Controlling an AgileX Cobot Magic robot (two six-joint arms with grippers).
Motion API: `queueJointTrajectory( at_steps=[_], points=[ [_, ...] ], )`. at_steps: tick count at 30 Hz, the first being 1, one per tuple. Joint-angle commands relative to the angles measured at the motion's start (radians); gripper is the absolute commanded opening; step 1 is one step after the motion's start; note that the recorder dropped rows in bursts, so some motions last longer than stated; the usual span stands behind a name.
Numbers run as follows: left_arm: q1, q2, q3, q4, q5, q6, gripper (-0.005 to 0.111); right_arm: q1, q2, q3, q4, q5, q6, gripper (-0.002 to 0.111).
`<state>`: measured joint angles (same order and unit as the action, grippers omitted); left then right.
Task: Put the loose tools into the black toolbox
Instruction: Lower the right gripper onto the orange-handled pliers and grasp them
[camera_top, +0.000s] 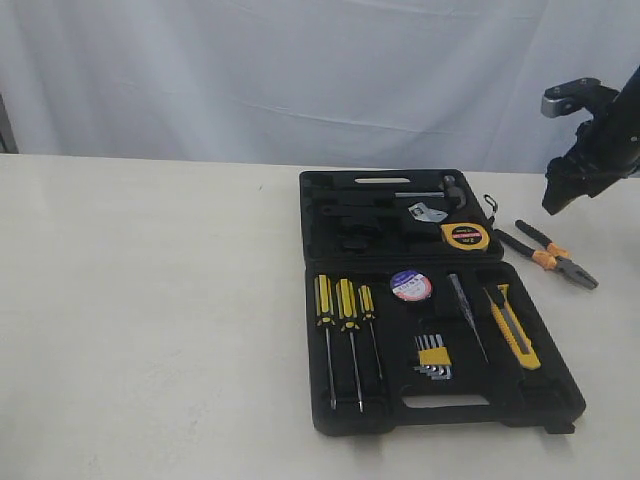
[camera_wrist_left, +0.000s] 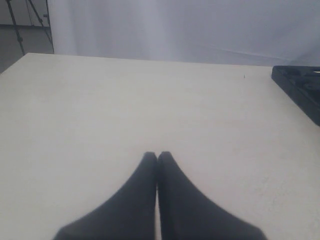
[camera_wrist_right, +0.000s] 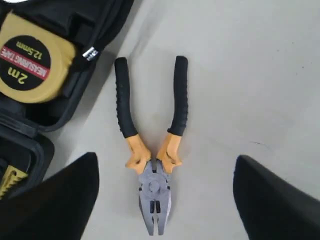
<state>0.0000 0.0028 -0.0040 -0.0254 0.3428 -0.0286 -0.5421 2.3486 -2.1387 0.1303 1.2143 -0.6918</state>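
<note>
The robot's right gripper should go on moving down until its fingers are on both sides of the pliers' grey head (camera_wrist_right: 154, 190) and then close, since the open fingers are already lined up across that narrow head (camera_top: 577, 273).
The black toolbox (camera_top: 330, 215) lies open on the table, its corner showing in the left wrist view (camera_wrist_left: 300, 85). In it sit the yellow tape measure (camera_top: 465, 236) (camera_wrist_right: 30, 65), the tape roll (camera_top: 411, 285) and the utility knife (camera_top: 513, 328). The pliers (camera_top: 548, 252) (camera_wrist_right: 152, 145) lie on the table just right of the case, handles spread. My right gripper (camera_top: 562, 192) (camera_wrist_right: 165, 165) hangs open above the pliers, one finger on each side of their head, not touching. My left gripper (camera_wrist_left: 157, 156) is shut and empty over bare table, outside the exterior view.
Three striped screwdrivers (camera_top: 345, 325) and a hex-key set (camera_top: 433, 357) rest in the near half of the case. A metal wrench (camera_top: 428, 211) and hammer lie in the far half. White curtain behind the table.
</note>
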Motion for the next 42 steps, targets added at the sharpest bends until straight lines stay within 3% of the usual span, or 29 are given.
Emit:
queueJointTrajectory(
  at_steps=[1,22,42],
  points=[
    [-0.006,-0.003,0.004,0.000,-0.002,-0.002,0.000,-0.006,0.007,0.027,-0.013,0.007,-0.012,0.071],
    [-0.006,-0.003,0.004,0.000,-0.002,-0.002,0.000,-0.037,0.007,0.190,-0.030,0.007,-0.141,0.071],
    [-0.006,-0.003,0.004,0.000,-0.002,-0.002,0.000,-0.037,0.088,0.200,-0.053,-0.093,-0.135,0.071]
  ],
)
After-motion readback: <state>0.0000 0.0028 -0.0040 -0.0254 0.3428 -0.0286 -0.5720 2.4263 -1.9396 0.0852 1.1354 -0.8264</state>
